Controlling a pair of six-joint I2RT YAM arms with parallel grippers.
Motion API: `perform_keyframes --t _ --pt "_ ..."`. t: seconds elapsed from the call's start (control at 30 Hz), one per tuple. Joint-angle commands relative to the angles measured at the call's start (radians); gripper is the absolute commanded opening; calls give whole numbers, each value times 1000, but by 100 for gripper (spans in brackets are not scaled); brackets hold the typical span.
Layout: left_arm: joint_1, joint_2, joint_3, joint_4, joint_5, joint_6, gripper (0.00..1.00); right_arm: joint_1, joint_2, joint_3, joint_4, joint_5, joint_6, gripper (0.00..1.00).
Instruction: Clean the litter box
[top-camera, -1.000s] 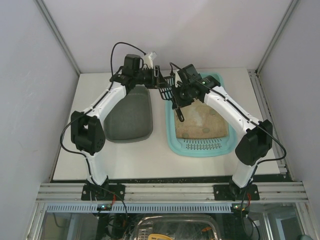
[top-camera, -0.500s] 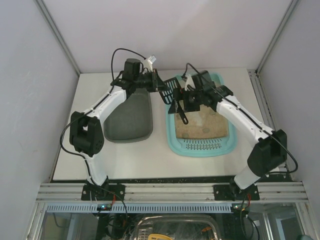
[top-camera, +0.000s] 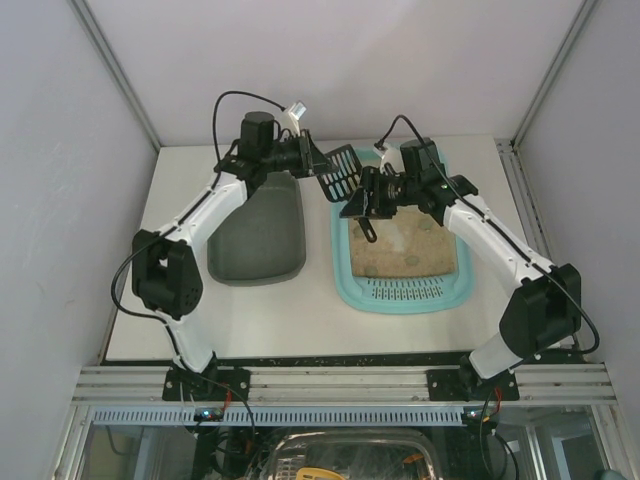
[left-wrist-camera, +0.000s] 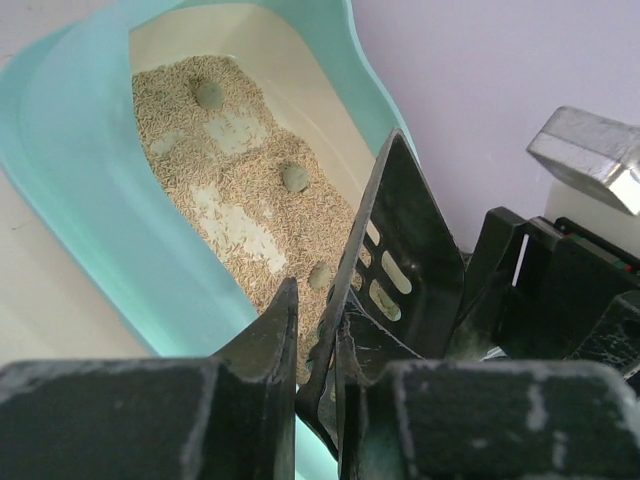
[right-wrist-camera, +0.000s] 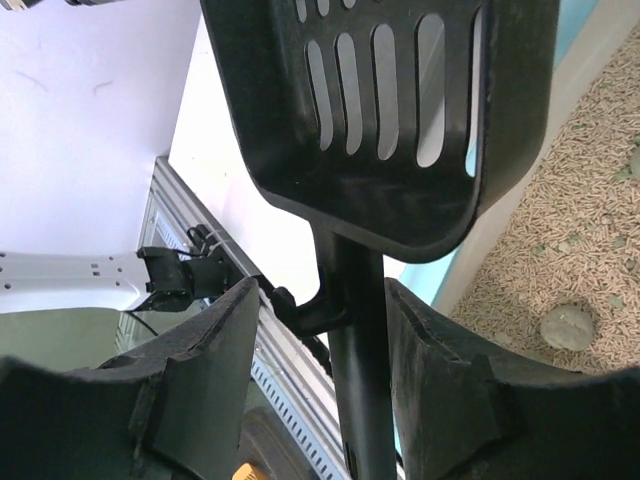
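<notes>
The scoop (top-camera: 339, 174) is held by its head in my left gripper, so my right gripper should take hold of its handle (right-wrist-camera: 357, 340) before my left gripper lets go and moves away.
The turquoise litter box (top-camera: 400, 295) lies at the right with tan litter and several grey-green clumps (left-wrist-camera: 294, 178); its wall shows in the left wrist view (left-wrist-camera: 90, 200) and its rim in the right wrist view (right-wrist-camera: 590, 50). A black slotted scoop (top-camera: 341, 170) hangs above the box's far left corner. My left gripper (top-camera: 318, 165) is shut on the edge of the scoop's head (left-wrist-camera: 395, 250). My right gripper (top-camera: 362, 200) is open, its fingers (right-wrist-camera: 200, 380) standing on either side of the scoop's handle (right-wrist-camera: 360, 350) with gaps showing.
A dark grey-green plain tray (top-camera: 258, 235) lies left of the litter box. White walls close in the table at the back and sides. The aluminium rail (top-camera: 340, 380) with both arm bases runs along the near edge.
My right arm has swung out to the right and its wrist has moved back, the gripper staying at the scoop's handle. The scoop's head has turned flatter and shifted slightly back with my left gripper.
</notes>
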Motion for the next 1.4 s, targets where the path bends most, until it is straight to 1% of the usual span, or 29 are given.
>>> perform_keyframes --t 0.0,0.13,0.3,0.5,0.57,0.6,0.67,0.7,0.73,0.83,0.9,1.0,1.07,1.23,1.37 --pt "-3 -61 41 48 -65 -7 0 10 -3 -26 62 -94 32 51" --pt "4 -70 41 61 -69 -27 0 -8 -8 -62 107 -121 62 43" --pt "27 -90 24 92 -70 -73 0 -29 -16 -98 153 -156 91 42" --pt "63 -114 -49 183 -33 -177 0 -43 -22 -122 185 -179 119 43" --pt "69 -124 -83 207 -20 -198 0 -51 -20 -124 189 -187 125 47" --pt "69 -129 -93 211 -18 -199 0 -55 -21 -126 197 -191 131 50" --pt "69 -139 -113 211 -16 -190 0 -65 -25 -131 217 -207 149 59" --pt "70 -143 -121 210 -15 -184 0 -73 -26 -132 231 -216 159 65" --pt "69 -147 -129 208 -15 -174 0 -80 -28 -135 245 -227 173 69" --pt "71 -161 -156 202 -14 -159 0 -98 -28 -140 292 -257 211 72" --pt "73 -169 -170 200 -11 -156 0 -106 -24 -143 321 -273 235 70" --pt "78 -174 -181 200 -9 -153 0 -110 -15 -149 364 -294 273 59" --pt "79 -176 -180 200 -11 -151 0 -108 -7 -151 388 -304 290 55" --pt "86 -174 -172 200 -13 -150 0 -98 11 -151 433 -323 320 55" --pt "87 -171 -169 202 -10 -152 0 -79 29 -151 439 -347 327 56"
